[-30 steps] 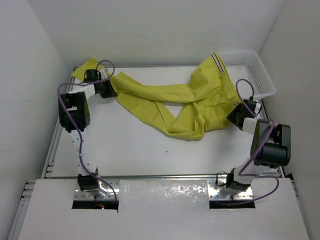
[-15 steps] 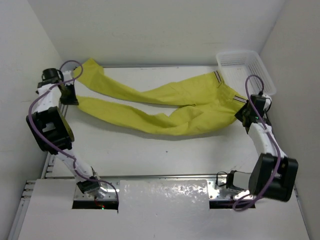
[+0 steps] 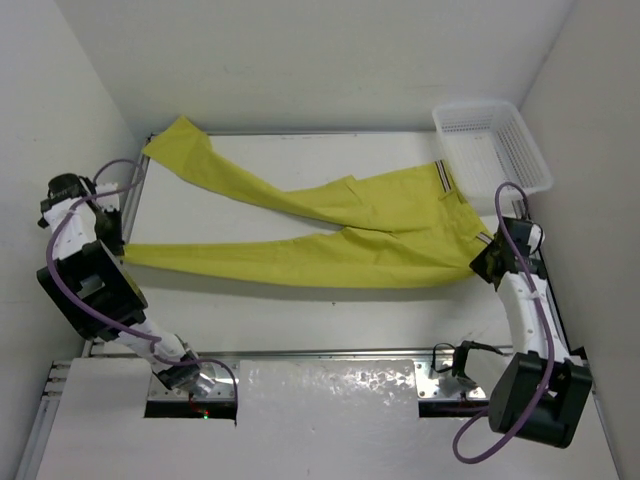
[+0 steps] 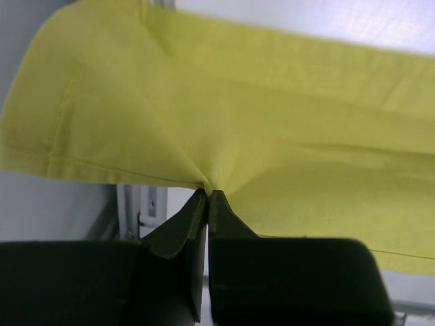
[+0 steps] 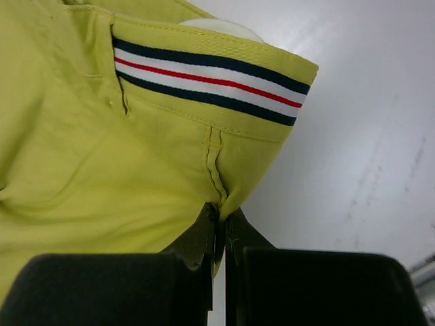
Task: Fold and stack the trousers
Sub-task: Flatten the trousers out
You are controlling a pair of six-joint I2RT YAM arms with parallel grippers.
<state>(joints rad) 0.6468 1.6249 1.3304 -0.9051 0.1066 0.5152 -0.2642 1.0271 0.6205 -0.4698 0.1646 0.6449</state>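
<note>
The trousers' near leg (image 3: 300, 262) is stretched tight from hem to waistband corner, so the robot should quit pulling toward the wall, put the leg down toward the near bar (image 3: 270, 353) and open its gripper.
The mustard yellow-green trousers (image 3: 300, 250) lie stretched across the table, waistband at the right, two legs fanning out to the left. My left gripper (image 3: 118, 240) is shut on the hem of the near leg (image 4: 136, 115) at the table's left edge. My right gripper (image 3: 488, 262) is shut on the near side of the trousers just below the waistband (image 5: 224, 156), where the dark, white and red striped trim (image 5: 204, 80) shows. The far leg (image 3: 200, 155) runs to the back left corner and lies free.
A white plastic basket (image 3: 490, 145) stands at the back right corner, just beyond the waistband. White walls close in the table on the left, back and right. A metal rail (image 3: 300, 352) runs along the near edge in front of the arm bases.
Both arms have pulled apart and toward the near side, drawing the bunched trousers out flat and long. The right gripper went from part open to shut on the cloth just below the waistband.
</note>
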